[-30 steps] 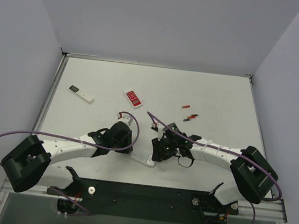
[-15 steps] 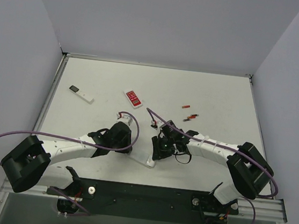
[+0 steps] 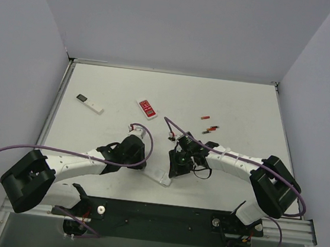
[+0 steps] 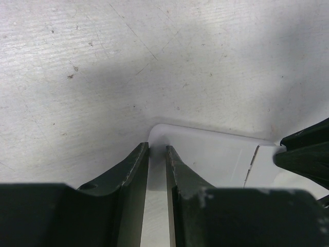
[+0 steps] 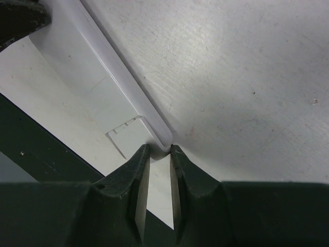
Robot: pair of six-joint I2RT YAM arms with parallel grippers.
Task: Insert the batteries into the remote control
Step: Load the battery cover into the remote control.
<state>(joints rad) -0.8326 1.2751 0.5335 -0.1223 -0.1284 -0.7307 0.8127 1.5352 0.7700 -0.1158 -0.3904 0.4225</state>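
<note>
My right gripper should open, move back and come at the cover's end (image 5: 146, 142) straight on, because it is pinching the slanted remote control's corner (image 5: 164, 145) beside the battery cover.
The remote control (image 3: 160, 175) lies plain white back up near the table's front edge, between the two arms. My left gripper (image 3: 146, 165) is shut on its left corner; the left wrist view shows the white edge (image 4: 216, 154) running in between the narrow jaws (image 4: 157, 149). My right gripper (image 3: 173, 170) is shut on the opposite corner, its tips (image 5: 159, 149) pinching the rim beside the battery cover (image 5: 128, 136). The batteries are in view.
Up the table lie a slim white stick remote (image 3: 90, 103), a red-faced remote (image 3: 147, 108) and four red and dark cells (image 3: 205, 117) (image 3: 214, 128). The black front rail (image 3: 160, 215) runs just below the remote.
The right gripper's jaws have drawn in onto the remote's corner, and that arm has shifted slightly left. The left arm has barely moved.
</note>
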